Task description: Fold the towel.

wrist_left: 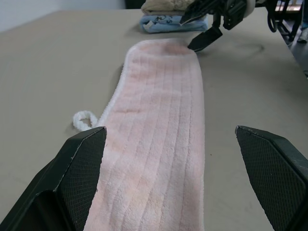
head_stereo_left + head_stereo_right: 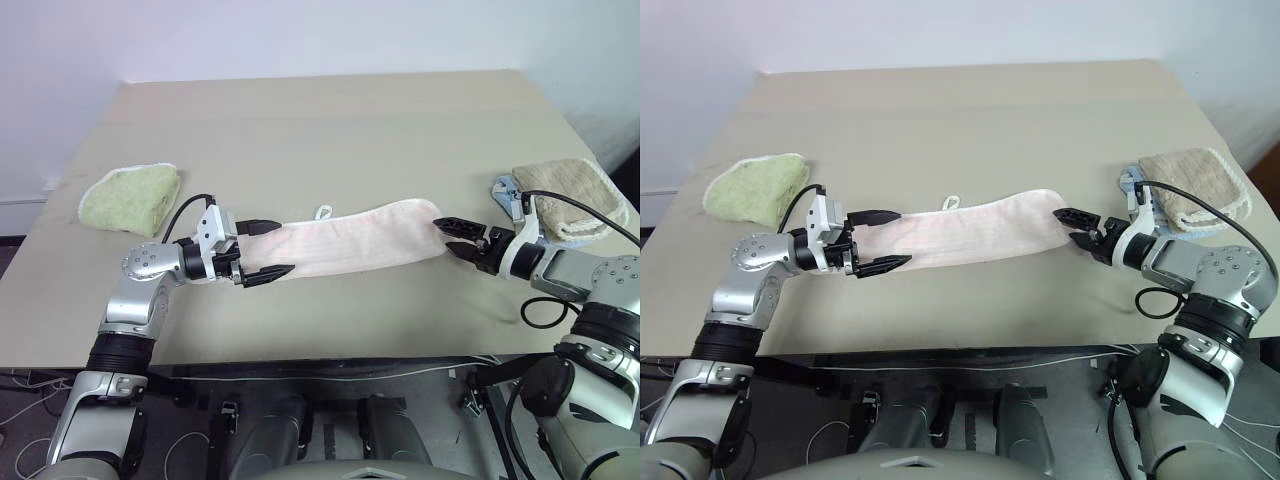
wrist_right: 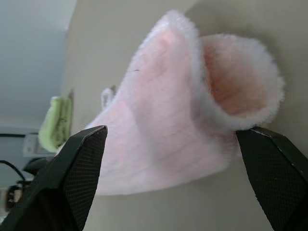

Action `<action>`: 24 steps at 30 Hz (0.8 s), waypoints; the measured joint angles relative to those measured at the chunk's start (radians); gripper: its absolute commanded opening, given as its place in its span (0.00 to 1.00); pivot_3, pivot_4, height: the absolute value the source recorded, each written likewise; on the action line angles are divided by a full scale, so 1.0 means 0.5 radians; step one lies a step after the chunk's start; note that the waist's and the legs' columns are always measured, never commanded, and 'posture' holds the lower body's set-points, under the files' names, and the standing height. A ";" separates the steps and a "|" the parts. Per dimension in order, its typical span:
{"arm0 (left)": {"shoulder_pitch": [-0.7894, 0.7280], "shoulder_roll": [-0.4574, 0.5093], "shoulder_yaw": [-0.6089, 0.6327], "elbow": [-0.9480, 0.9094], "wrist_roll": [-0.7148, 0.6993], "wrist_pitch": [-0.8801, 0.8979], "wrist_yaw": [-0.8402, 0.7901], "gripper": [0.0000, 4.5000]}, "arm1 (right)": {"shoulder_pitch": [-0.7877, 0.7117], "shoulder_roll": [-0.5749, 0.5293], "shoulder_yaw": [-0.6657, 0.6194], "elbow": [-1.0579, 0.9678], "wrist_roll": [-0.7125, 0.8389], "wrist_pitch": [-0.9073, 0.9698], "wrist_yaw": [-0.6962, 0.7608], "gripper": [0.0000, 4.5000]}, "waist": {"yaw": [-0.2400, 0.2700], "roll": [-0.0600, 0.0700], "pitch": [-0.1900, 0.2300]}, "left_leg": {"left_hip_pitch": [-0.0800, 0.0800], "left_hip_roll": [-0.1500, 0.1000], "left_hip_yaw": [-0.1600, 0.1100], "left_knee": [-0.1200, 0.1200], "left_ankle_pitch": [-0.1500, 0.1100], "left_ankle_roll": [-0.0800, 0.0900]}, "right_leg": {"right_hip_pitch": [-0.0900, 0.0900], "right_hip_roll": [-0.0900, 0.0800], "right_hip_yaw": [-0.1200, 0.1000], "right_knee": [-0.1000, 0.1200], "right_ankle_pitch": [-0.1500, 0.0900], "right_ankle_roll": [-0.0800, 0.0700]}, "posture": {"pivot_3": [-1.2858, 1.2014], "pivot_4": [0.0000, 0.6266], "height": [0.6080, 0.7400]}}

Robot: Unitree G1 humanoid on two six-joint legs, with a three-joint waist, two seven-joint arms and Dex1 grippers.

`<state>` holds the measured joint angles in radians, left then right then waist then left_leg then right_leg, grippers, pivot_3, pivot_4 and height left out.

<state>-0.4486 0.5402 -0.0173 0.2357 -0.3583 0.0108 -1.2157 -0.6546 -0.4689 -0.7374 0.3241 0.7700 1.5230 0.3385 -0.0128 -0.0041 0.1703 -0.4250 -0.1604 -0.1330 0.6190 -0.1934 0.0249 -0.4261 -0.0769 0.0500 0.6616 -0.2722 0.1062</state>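
The towel lies bowed point(image 2: 365, 240), with its end curled up at my right gripper. I should pinch that curled end point(image 3: 219, 110) and pull the towel straight before I fold it.
The towel point(image 2: 350, 240), a long pale pink terry strip, lies flat across the table's near middle, with a small white loop point(image 2: 323, 212) on its far edge. My left gripper point(image 2: 268, 250) is open and level, its two black fingers straddling the towel's left end. My right gripper point(image 2: 443, 236) is open at the towel's right end, its fingertips just at the cloth. In the right wrist view that end of the towel point(image 3: 192, 110) is curled up between the spread fingers. The left wrist view looks along the towel point(image 1: 159, 134) to the right gripper point(image 1: 195, 31).
A folded light green towel point(image 2: 132, 197) lies at the table's left. A beige towel point(image 2: 570, 197) rests on a light blue cloth point(image 2: 505, 190) at the right edge, just behind my right wrist. The table's front edge point(image 2: 300, 355) runs close below both arms.
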 measured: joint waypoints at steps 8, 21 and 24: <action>0.017 0.004 0.001 -0.005 0.002 -0.001 0.000 1.00 | -0.036 0.104 -0.058 0.031 -0.009 -0.038 -0.117 0.99 | -0.010 0.000 -0.001 | 0.001 0.000 0.000 0.000 0.000 0.000 | 0.000 0.000 0.000 0.001 0.000 0.000 | 0.52 0.24 1.00; 0.043 0.038 0.004 -0.003 0.005 -0.013 -0.006 1.00 | 0.093 -0.204 -0.068 0.026 -0.001 0.064 -0.027 0.99 | -0.013 0.001 -0.001 | 0.000 0.000 0.000 0.000 0.000 0.000 | 0.000 0.000 0.000 0.000 0.000 0.000 | 0.52 0.24 1.00; 0.041 0.038 0.003 0.007 0.006 -0.031 -0.008 1.00 | 0.094 -0.141 -0.062 -0.036 0.002 0.096 -0.027 0.99 | -0.012 0.001 -0.001 | 0.000 0.000 0.000 0.000 0.000 0.000 | 0.000 0.000 0.000 0.000 0.000 0.000 | 0.52 0.24 1.00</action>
<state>-0.4281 0.5590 -0.0158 0.2391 -0.3554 -0.0046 -1.2199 -0.6077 -0.5394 -0.7682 0.3059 0.7708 1.5711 0.3251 -0.0186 -0.0037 0.1701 -0.4249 -0.1604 -0.1330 0.6188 -0.1934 0.0250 -0.4263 -0.0769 0.0502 0.6619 -0.2722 0.1062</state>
